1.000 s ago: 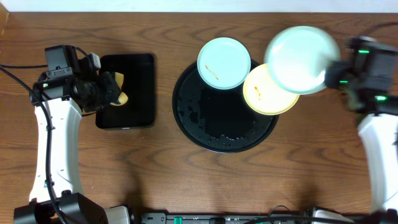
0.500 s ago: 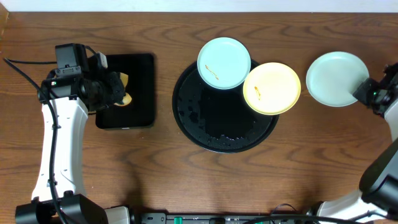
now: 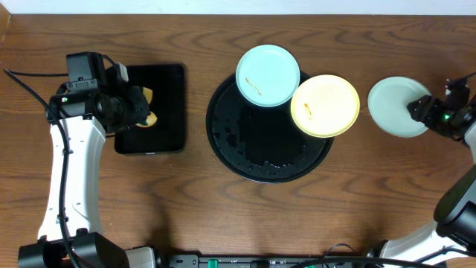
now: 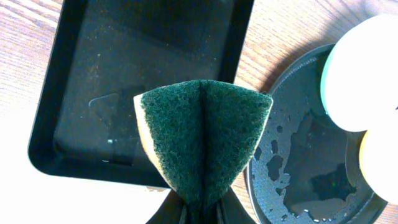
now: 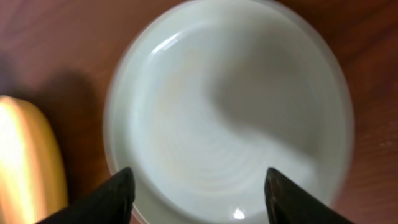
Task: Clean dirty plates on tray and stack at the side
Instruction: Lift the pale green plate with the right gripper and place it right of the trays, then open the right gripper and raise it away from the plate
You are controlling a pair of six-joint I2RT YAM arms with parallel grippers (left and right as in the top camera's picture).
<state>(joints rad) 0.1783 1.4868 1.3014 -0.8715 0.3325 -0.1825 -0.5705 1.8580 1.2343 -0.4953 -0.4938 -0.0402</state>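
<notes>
My right gripper should continue going open, as the yellow plate's rim [image 3: 358,109] hangs over the round tray, clear of the clean plate. I will close at that rim [image 3: 355,92].
A clean pale mint plate [image 3: 396,106] [image 5: 230,118] lies flat on the wood to the right of the round black tray [image 3: 253,152]. My right gripper [image 3: 424,110] [image 5: 198,190] hangs open just over its right rim, fingers spread wide and holding nothing. A mint-blue plate [image 3: 268,75] with an orange smear rests on the tray's far rim. A pale yellow plate [image 3: 325,105], also smeared, overlaps the tray's right rim. My left gripper [image 3: 138,106] [image 4: 204,214] is shut on a folded green and yellow sponge [image 4: 202,140] above the rectangular black tray [image 3: 151,109].
The round tray [image 4: 298,168] holds patches of water. The rectangular tray [image 4: 143,74] is wet and otherwise bare. Cables trail along the table's front edge.
My right gripper carried the mint plate from above the tray down to the table on the right, then opened and let it go. The left arm shifted slightly right, then held still.
</notes>
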